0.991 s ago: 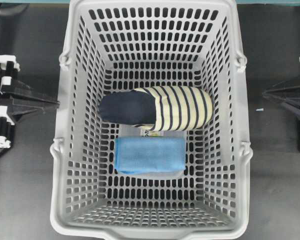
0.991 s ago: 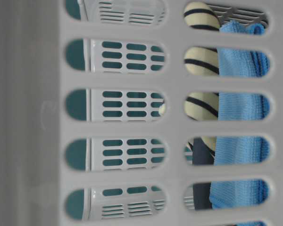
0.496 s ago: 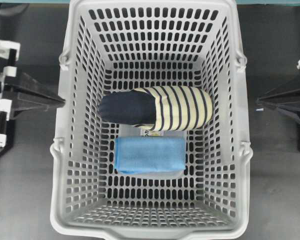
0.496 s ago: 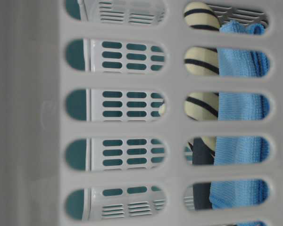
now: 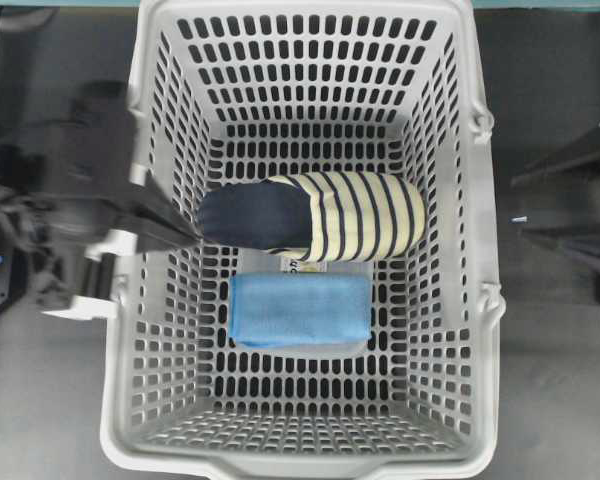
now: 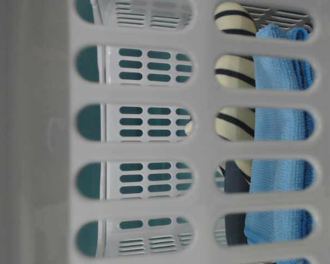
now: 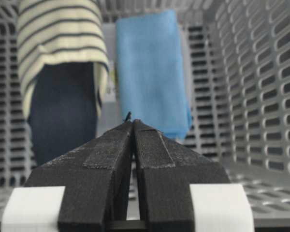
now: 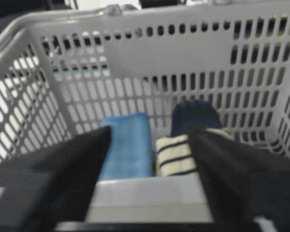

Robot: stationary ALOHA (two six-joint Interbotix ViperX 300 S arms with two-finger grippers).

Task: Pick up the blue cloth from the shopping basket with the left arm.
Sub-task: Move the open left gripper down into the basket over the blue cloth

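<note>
The left gripper's fingers line up with the blue cloth's narrow width (image 5: 300,309), so the left gripper continues reaching down and opening until its fingers are on both sides of the cloth's near half (image 5: 264,310), then close.
The blue cloth (image 5: 300,310) lies folded flat on a clear plastic pack in the grey shopping basket (image 5: 485,250), just in front of a striped slipper. My left gripper (image 5: 193,234) is shut with nothing in it. It reaches in over the basket's left rim, blurred, with its tips by the slipper's navy heel. In the left wrist view the shut tips (image 7: 132,121) point down at the near end of the blue cloth (image 7: 152,72), well above it. My right gripper (image 5: 518,203) stands open outside the basket's right wall; its view shows the blue cloth (image 8: 128,145) past the rim (image 8: 145,19).
A navy and cream-striped slipper (image 5: 310,215) lies across the basket's middle, a small gap beyond the cloth's far edge. A white label (image 5: 302,265) peeks out between them. The table-level view looks through the lattice wall (image 6: 38,137) at the cloth (image 6: 280,181) and the slipper (image 6: 234,71).
My left arm has swung right from beside the basket to over its left rim, still shut. The right gripper's jaws have spread open. Cloth and slipper have not moved.
</note>
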